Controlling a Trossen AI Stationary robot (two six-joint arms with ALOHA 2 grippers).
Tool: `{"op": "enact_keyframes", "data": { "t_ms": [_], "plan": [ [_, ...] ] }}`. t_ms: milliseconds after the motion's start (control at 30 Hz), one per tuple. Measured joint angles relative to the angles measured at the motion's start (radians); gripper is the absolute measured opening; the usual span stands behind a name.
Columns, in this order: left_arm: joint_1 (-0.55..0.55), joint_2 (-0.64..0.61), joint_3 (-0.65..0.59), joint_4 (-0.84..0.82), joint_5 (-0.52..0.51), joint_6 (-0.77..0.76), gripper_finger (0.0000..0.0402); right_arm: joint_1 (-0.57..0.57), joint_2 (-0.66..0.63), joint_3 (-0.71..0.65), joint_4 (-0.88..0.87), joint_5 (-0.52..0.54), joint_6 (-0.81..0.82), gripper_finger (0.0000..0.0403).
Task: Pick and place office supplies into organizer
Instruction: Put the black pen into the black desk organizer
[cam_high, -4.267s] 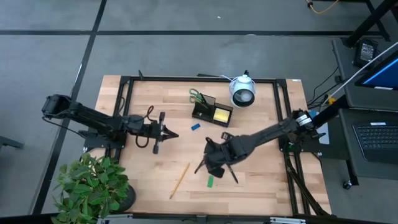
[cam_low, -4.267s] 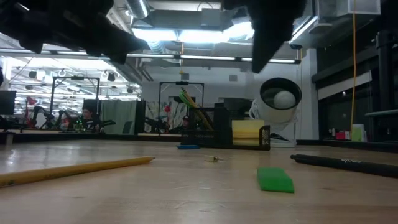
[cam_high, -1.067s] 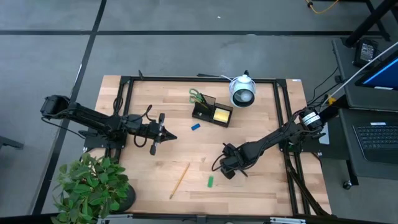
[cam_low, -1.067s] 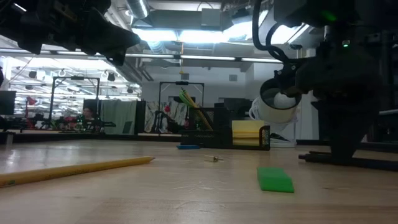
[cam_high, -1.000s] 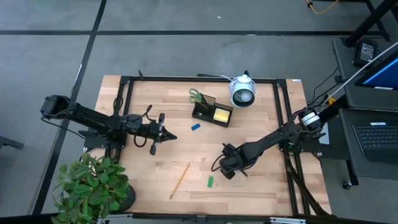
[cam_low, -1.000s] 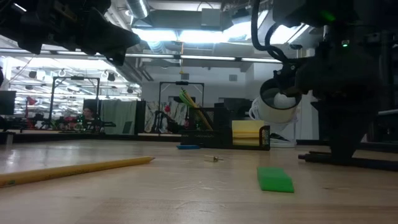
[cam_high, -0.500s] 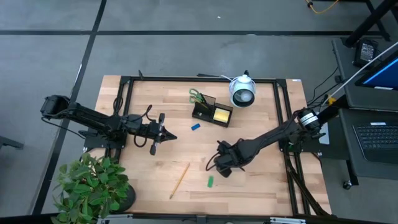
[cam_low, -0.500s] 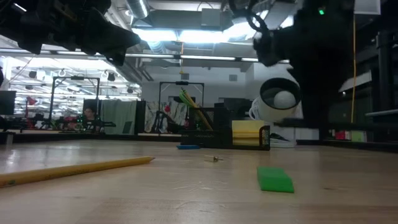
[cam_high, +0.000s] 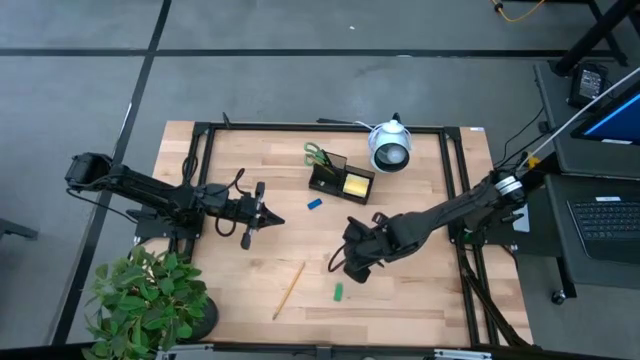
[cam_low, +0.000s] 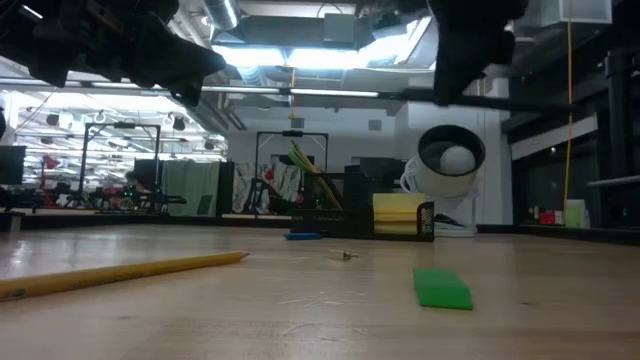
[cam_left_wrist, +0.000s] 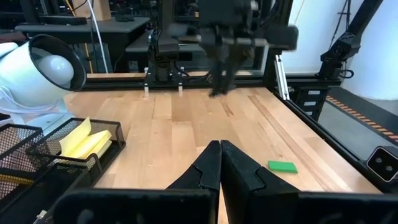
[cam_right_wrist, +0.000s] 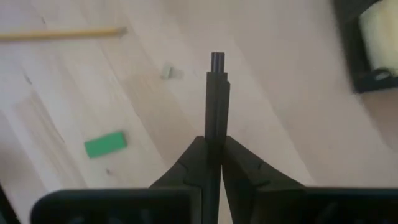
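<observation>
The black pen (cam_low: 535, 104) is lying flat in my right gripper. Next, I turn the pen upright before I lower it into the organizer's compartment (cam_high: 334, 160) next to the green scissors.
My right gripper (cam_high: 352, 262) hangs above the table's near middle, shut on a black pen (cam_right_wrist: 217, 99). In the low view the pen (cam_low: 520, 101) shows as a level dark bar high above the wood. The black organizer (cam_high: 340, 181) stands at the far middle, with a yellow sticky-note pad (cam_high: 356, 184) and green scissors (cam_high: 318, 155) in it. A pencil (cam_high: 289, 289), a green piece (cam_high: 338, 292) and a blue piece (cam_high: 315, 204) lie flat on the table. My left gripper (cam_high: 280, 219) waits shut at the left, above the table. My right gripper pinches the pen's shaft (cam_right_wrist: 216, 134) between its two fingers. The fingers slant down from above, and one end of the pen (cam_right_wrist: 217, 60) sticks out past them. The pen hangs level, lifted clear of the table.
A white desk lamp with a bulb in its open shade (cam_high: 390, 148) stands at the far edge, right of the organizer. A potted plant (cam_high: 150, 300) sits at the near left corner. A black frame (cam_high: 455, 180) runs along the table's edges.
My right gripper has risen from the table with the pen, drifted slightly toward the left and far edges, and rolled its wrist. The pen, which lay on the wood, now hangs level high above it.
</observation>
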Motion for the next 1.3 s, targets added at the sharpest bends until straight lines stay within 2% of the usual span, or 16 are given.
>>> {"op": "enact_keyframes", "data": {
  "t_ms": [167, 300, 433, 633, 733, 933, 1167, 1300],
  "plan": [
    [0.000, 0.000, 0.000, 0.000, 0.014, 0.000, 0.0002, 0.000, -0.069, 0.000, 0.002, 0.073, -0.027, 0.0031],
    [0.000, 0.000, 0.000, 0.000, 0.014, 0.000, 0.0001, 0.004, -0.101, -0.002, 0.010, 0.183, -0.055, 0.0034],
    [0.000, 0.000, 0.000, 0.000, 0.014, 0.000, 0.0003, 0.027, -0.124, -0.053, 0.100, 0.314, -0.080, 0.0031],
    [0.000, 0.000, 0.000, -0.001, 0.014, 0.000, 0.0002, 0.042, -0.173, -0.217, 0.321, 0.342, -0.086, 0.0036],
    [0.000, 0.000, 0.000, -0.001, 0.014, 0.000, 0.0003, 0.041, -0.205, -0.321, 0.482, 0.383, -0.117, 0.0034],
    [0.000, 0.000, 0.000, 0.000, 0.014, 0.000, 0.0001, 0.041, -0.245, -0.524, 0.916, 0.508, -0.332, 0.0031],
    [0.000, 0.000, 0.000, -0.001, 0.014, 0.000, 0.0001, 0.038, -0.245, -0.670, 1.343, 0.649, -0.587, 0.0030],
    [0.000, 0.000, 0.000, -0.001, 0.013, 0.000, 0.0003, 0.037, -0.245, -0.732, 1.594, 0.664, -0.749, 0.0030]
  ]
}}
